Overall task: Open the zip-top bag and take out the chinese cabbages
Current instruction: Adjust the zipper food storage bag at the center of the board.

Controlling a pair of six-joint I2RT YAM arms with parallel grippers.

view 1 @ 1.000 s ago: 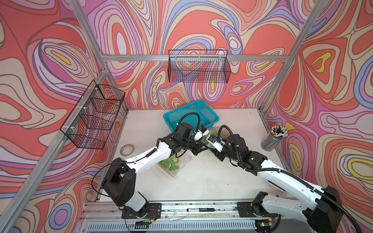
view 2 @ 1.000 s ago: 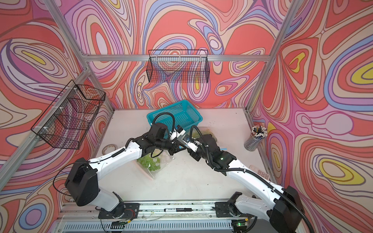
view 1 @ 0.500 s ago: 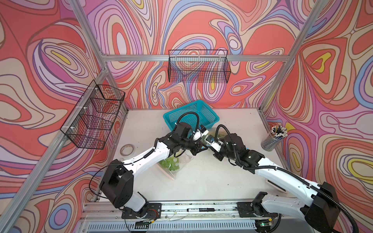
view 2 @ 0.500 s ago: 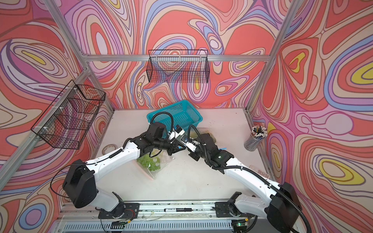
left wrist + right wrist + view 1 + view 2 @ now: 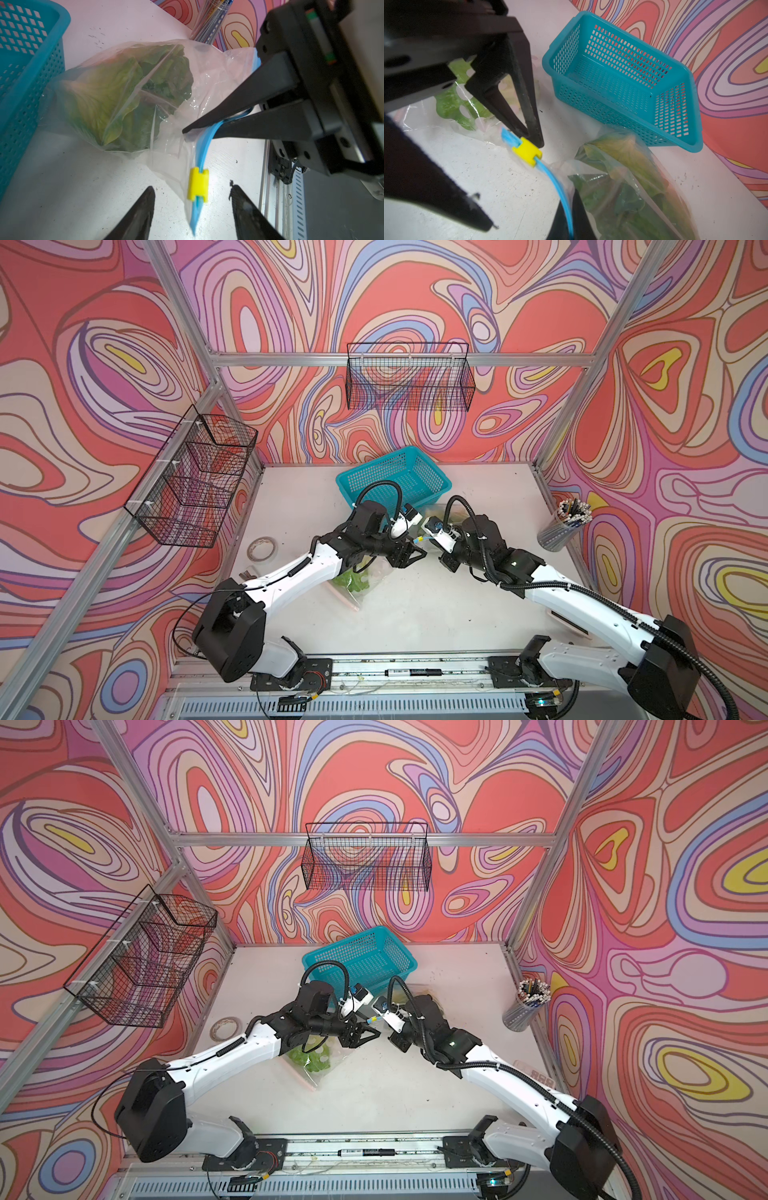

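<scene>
My right gripper is holding the bag's blue strip (image 5: pixel 202 151) short of the yellow slider. Next, my left gripper grips the strip's end (image 5: pixel 195 218) tightly before my right gripper takes the slider.
The clear zip-top bag (image 5: pixel 207 68) lies beside the teal basket, with leafy green chinese cabbages (image 5: pixel 116 93) inside it. Its blue zip strip (image 5: pixel 202 151) carries a yellow slider (image 5: pixel 197 185). My right gripper (image 5: pixel 203 129) is shut on the blue strip a short way from the slider, and its own view shows the strip (image 5: pixel 550 176) running into the gripper (image 5: pixel 569 207). My left gripper (image 5: pixel 191 186) stands open around the slider without touching it. In a top view the left gripper (image 5: pixel 411 559) sits mid-table, tip to tip with the right one.
An empty teal basket (image 5: pixel 395 481) stands just behind the bag. A second clear bag of greens (image 5: pixel 355 585) lies under my left arm. A tape roll (image 5: pixel 262 549) is at the left, a pen cup (image 5: pixel 561 526) at the right. Wire baskets (image 5: pixel 409 377) hang on the walls.
My left gripper has opened and let go at the slider end. The right gripper has closed on the blue zip strip. Both arms stayed nearly in place.
</scene>
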